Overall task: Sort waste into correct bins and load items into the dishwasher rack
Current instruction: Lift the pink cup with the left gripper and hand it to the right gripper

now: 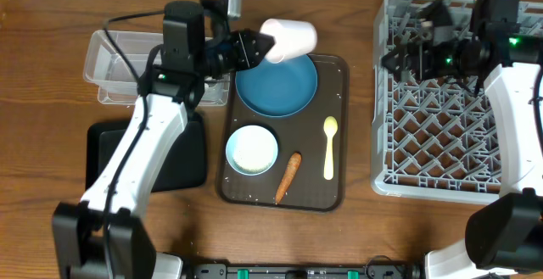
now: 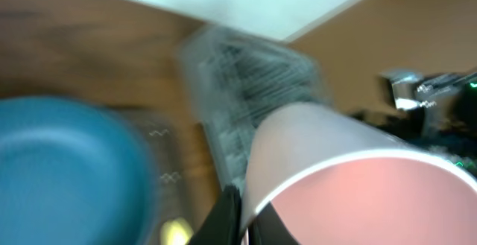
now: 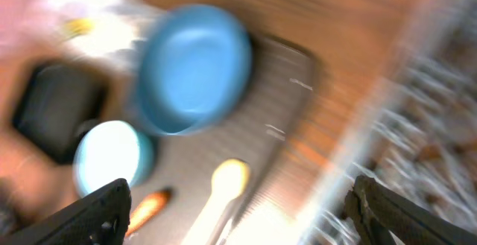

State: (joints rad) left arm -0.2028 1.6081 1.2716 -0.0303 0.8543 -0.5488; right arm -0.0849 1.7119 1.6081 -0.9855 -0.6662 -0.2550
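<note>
I should take the cup's loose end [image 1: 309,37] with my right gripper to rack the cup, because my left gripper holds the pink cup [image 1: 271,41] by its rim, far from the grey rack.
My left gripper [image 1: 254,48] is shut on the rim of the pink cup [image 1: 290,37], which hangs on its side over the far edge of the dark-blue plate [image 1: 276,86]. In the left wrist view one finger lies outside the rim and one inside the pink cup [image 2: 358,193], with the gripper [image 2: 246,226] pinching the wall. The white bowl [image 1: 252,149], carrot [image 1: 288,177] and pale yellow spoon [image 1: 330,147] lie on the brown tray [image 1: 339,190]. My right gripper [image 1: 392,58] hovers open and empty over the left part of the grey rack [image 1: 450,143]. The right wrist view is blurred.
The clear tub [image 1: 123,63] sits at the far left, with the black tray [image 1: 187,160] in front of it, partly under my left arm. Between the open right gripper [image 3: 242,215] fingers I see the spoon [image 3: 223,185], carrot [image 3: 149,204], bowl [image 3: 112,163] and plate [image 3: 197,66].
</note>
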